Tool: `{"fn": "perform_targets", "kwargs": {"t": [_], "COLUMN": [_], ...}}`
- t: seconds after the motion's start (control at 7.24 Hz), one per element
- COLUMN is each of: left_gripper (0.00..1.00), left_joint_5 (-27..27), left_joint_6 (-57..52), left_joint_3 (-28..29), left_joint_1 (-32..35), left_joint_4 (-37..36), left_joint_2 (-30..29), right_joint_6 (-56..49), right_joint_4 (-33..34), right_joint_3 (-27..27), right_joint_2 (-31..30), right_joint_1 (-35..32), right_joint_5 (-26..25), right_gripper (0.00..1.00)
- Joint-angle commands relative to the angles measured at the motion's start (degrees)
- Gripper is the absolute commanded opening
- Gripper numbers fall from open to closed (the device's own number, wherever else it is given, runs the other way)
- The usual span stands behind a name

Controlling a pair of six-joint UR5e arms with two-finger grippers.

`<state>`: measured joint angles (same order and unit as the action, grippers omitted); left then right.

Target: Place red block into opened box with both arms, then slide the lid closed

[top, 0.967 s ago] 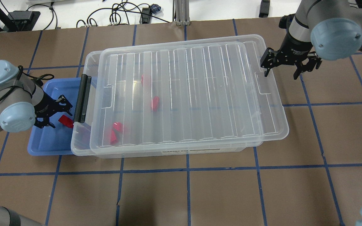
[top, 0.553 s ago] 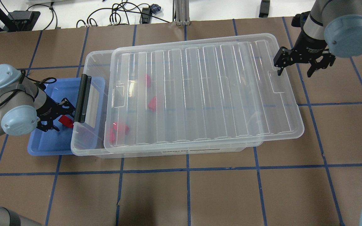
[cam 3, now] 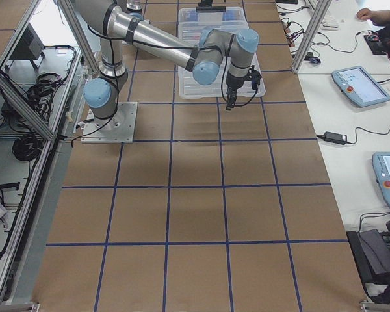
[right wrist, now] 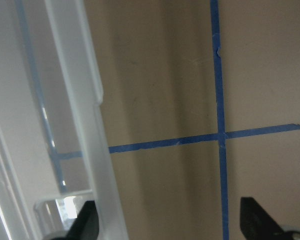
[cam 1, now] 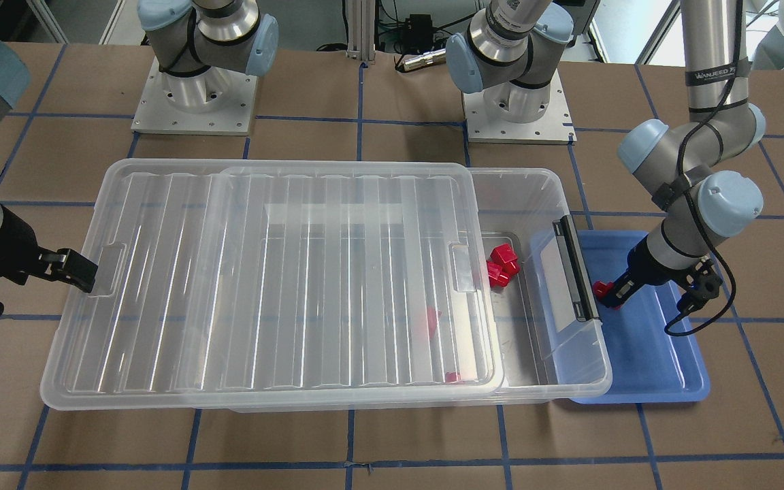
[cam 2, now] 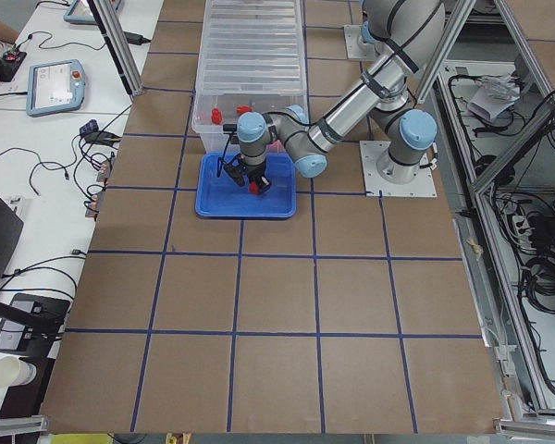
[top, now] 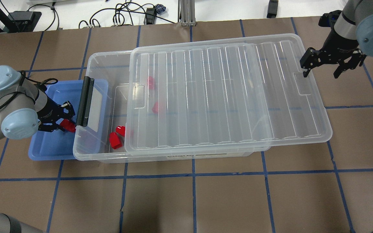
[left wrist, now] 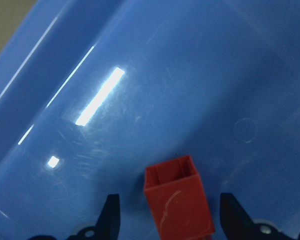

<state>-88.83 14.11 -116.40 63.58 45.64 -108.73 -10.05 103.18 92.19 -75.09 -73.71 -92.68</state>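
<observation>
The tray's clear blue bottom (cam 1: 640,355) is all around the single red block (cam 1: 603,290), so I expect the tray to be empty when I lift the block into the box.
The red block (top: 68,125) (left wrist: 177,205) lies in the shallow blue tray (top: 49,145) at the box's left end. My left gripper (top: 65,122) (left wrist: 172,220) is down over it and open; the left wrist view shows a finger on each side with small gaps. The clear box (top: 99,64) stands mid-table. Its ribbed lid (top: 228,97) is slid far right and overhangs the right end, so the left end is uncovered. My right gripper (top: 321,75) is open, with one finger in the lid's tab recess (top: 303,85).
Several other red blocks (top: 114,140) lie on the box floor, some under the lid. The black bar latch (top: 84,102) on the hinged end flap stands between tray and box opening. Bare brown table with blue tape lines surrounds the box.
The right gripper has moved right and dragged the lid with it, widening the opening at the box's left end. The left gripper's fingers have drawn closer around the red block in the tray.
</observation>
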Motion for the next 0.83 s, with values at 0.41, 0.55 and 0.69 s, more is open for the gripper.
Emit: {"fn": "perform_targets", "kwargs": {"t": [0.41, 0.55, 0.69], "left_gripper": [0.12, 0.12, 0.12], "left_joint_5": [-1.86, -3.61, -3.89], "left_joint_6": [-1.02, -1.45, -1.54], "left_joint_3": [25.28, 29.79, 31.14], "left_joint_1": [9.86, 12.77, 16.54], "left_joint_4": [33.11, 38.59, 40.91], "left_joint_2": [6.59, 7.82, 8.97], "right_joint_6": [-6.89, -8.04, -8.92], "right_joint_4": [1.40, 2.37, 3.51], "right_joint_3": [-0.26, -0.52, -0.52], "right_joint_2": [0.21, 0.73, 0.82], "right_joint_1": [3.05, 3.14, 3.14], "right_joint_5": [-1.45, -3.36, -4.60], "right_gripper": [1.00, 1.00, 1.00]}}
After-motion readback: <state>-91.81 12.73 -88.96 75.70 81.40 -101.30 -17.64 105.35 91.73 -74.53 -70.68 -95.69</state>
